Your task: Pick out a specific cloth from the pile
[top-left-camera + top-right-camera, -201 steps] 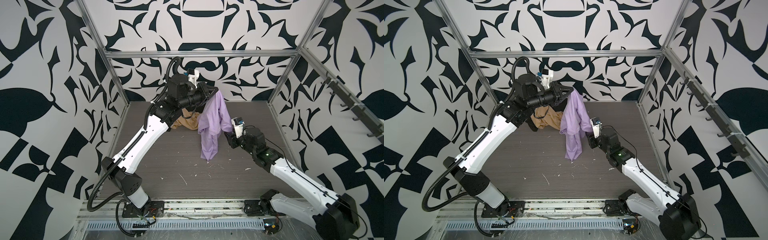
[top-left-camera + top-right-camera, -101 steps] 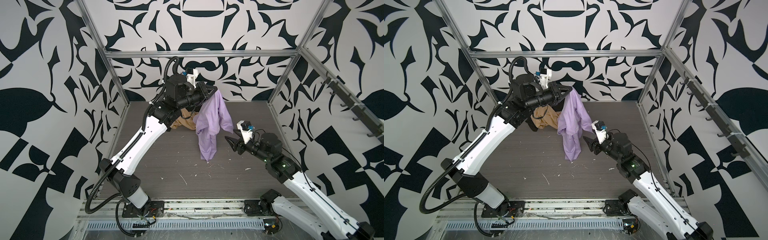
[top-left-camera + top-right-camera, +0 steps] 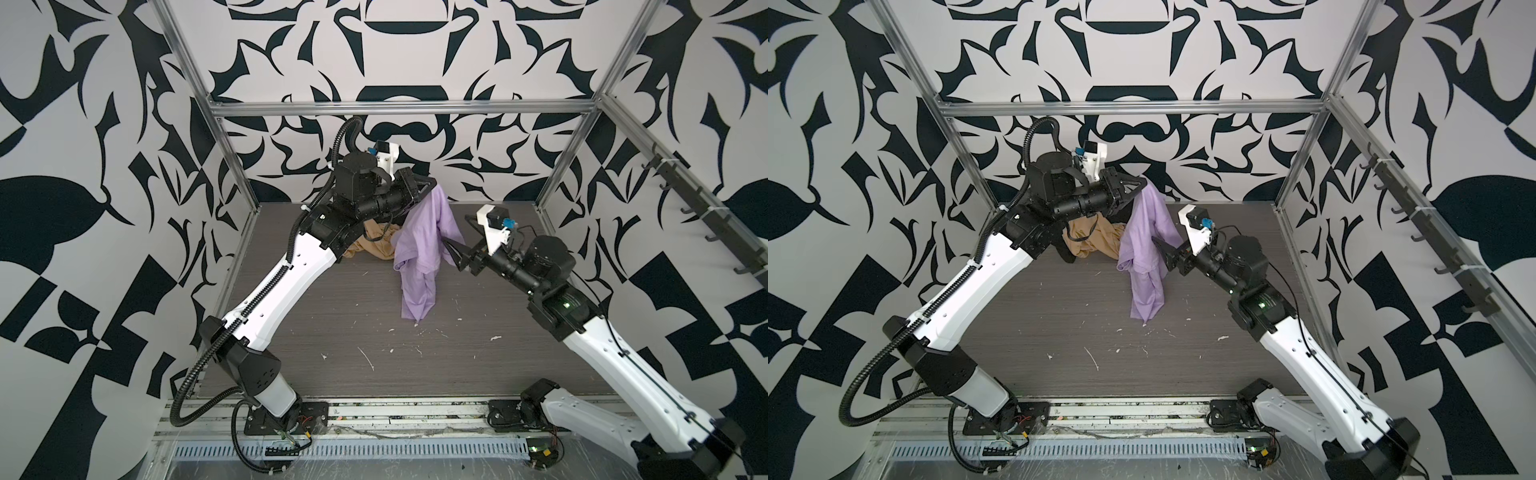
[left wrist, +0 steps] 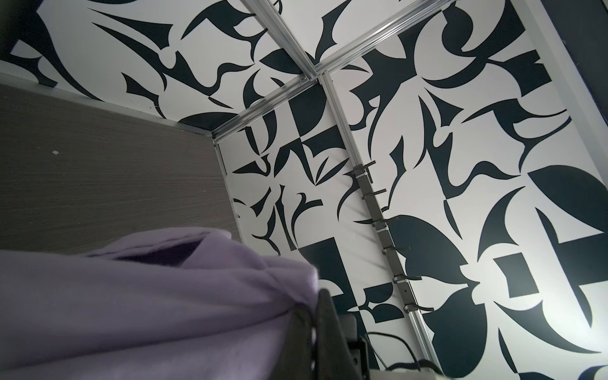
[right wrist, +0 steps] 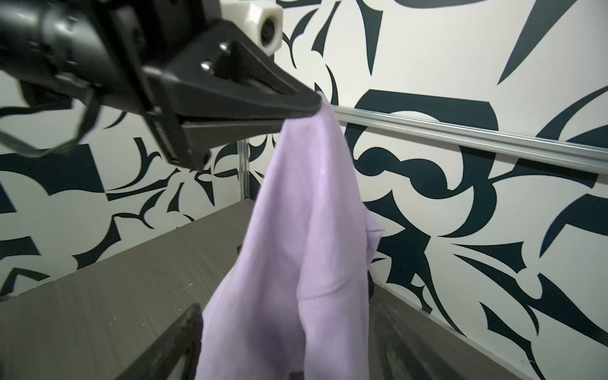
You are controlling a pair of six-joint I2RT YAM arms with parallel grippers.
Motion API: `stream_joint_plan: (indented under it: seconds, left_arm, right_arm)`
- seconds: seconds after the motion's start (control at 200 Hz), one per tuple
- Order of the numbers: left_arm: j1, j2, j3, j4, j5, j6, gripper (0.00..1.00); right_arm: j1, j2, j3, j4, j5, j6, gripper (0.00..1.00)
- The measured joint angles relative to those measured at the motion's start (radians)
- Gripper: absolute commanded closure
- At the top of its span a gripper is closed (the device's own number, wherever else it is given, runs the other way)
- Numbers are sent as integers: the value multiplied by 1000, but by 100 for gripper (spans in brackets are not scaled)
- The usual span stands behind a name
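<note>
The lilac cloth [image 3: 427, 228] hangs gathered in loose, limp folds [image 3: 418, 276], so I expect it to slump into a rumpled, folded-over heap when I lower it.
The lilac cloth [image 3: 419, 249] [image 3: 1144, 249] hangs from my left gripper [image 3: 434, 187] [image 3: 1144, 183], which is shut on its top edge high at the back. The cloth's lower end reaches the table. In the left wrist view the cloth [image 4: 148, 296] bunches against the shut left gripper [image 4: 314, 322]. My right gripper [image 3: 459, 237] [image 3: 1160, 253] stands open at the cloth's mid-height. In the right wrist view the cloth [image 5: 312, 263] hangs between its jaws; both fingers show, one on each side of the cloth. The pile's tan-orange garment [image 3: 376, 247] [image 3: 1092, 241] lies behind the left arm.
A bit of black garment [image 3: 1065, 253] shows beside the tan one. White scraps [image 3: 365, 357] dot the grey table [image 3: 332, 332]. A rail of hooks [image 3: 706, 216] runs along the right wall. Aluminium posts [image 3: 557, 166] frame the corners.
The right gripper has pulled back from the cloth's side, risen, and opened wider around the hanging cloth. The left gripper keeps the cloth held up, almost unmoved.
</note>
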Motion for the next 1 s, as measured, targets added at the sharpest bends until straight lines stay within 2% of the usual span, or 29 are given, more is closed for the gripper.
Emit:
stream_joint_plan:
  seconds: [0.31,0.795,1.0]
  left_arm:
    - [-13,12,9,-1,2,0,100]
    - [-18,33,26,-3,2,0,100]
    - [-24,40,34,-16,2,1,100]
  right_arm:
    - [0,169,20,98,-11,59,15]
    - [6,209,-121,256,-74,204,16]
    - [29,254,-136,274,-68,204,32]
